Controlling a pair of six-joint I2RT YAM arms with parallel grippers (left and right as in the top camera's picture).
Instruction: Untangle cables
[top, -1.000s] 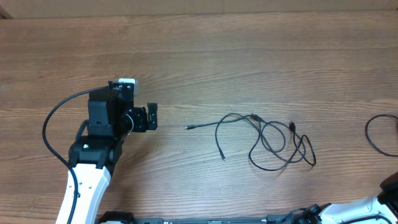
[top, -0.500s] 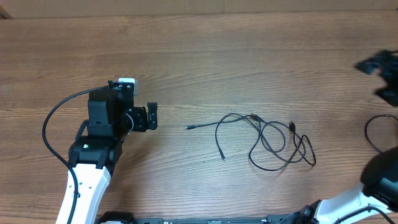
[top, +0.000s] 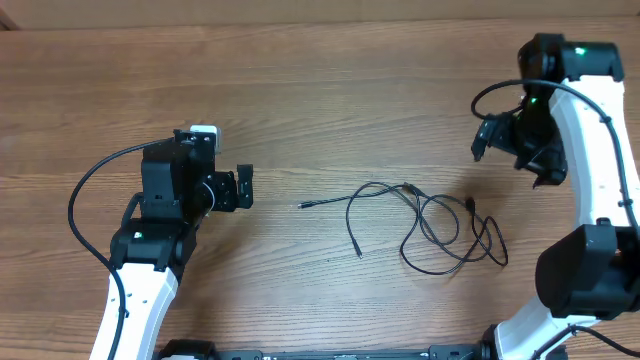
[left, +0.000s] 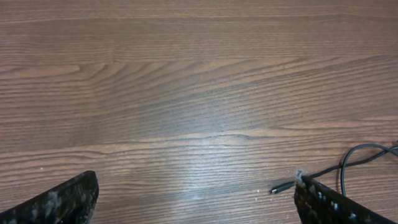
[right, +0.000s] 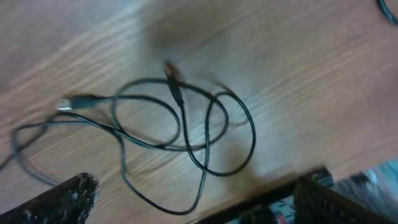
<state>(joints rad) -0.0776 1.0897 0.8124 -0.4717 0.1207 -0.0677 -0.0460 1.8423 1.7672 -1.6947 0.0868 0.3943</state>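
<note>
The cord of the plug (top: 470, 204) nearest my right gripper is on top of the loops. I should keep going down until my fingers close around that cord (top: 474, 225).
The cables (top: 430, 225) are thin black cords lying in loose overlapping loops on the wooden table, right of centre. One strand ends in a plug tip (top: 303, 205) pointing left. My left gripper (top: 246, 188) is open and empty, level with that tip and a short way left of it. In the left wrist view the plug tip (left: 283, 185) lies just by the right finger of the open left gripper (left: 196, 208). My right gripper (top: 513, 160) is open and empty, above and behind the loops' right end. The right wrist view shows the loops (right: 180, 118) in front of the open right gripper (right: 193, 205).
The left arm's thick black wire (top: 85, 200) arcs out to the left of that arm. The right arm (top: 590, 120) reaches up along the right side of the table. The table's front edge (right: 273, 193) and robot base parts show low in the right wrist view.
The right arm has swung in from the right edge to above the far right of the cables. The left arm and the cables have not moved.
</note>
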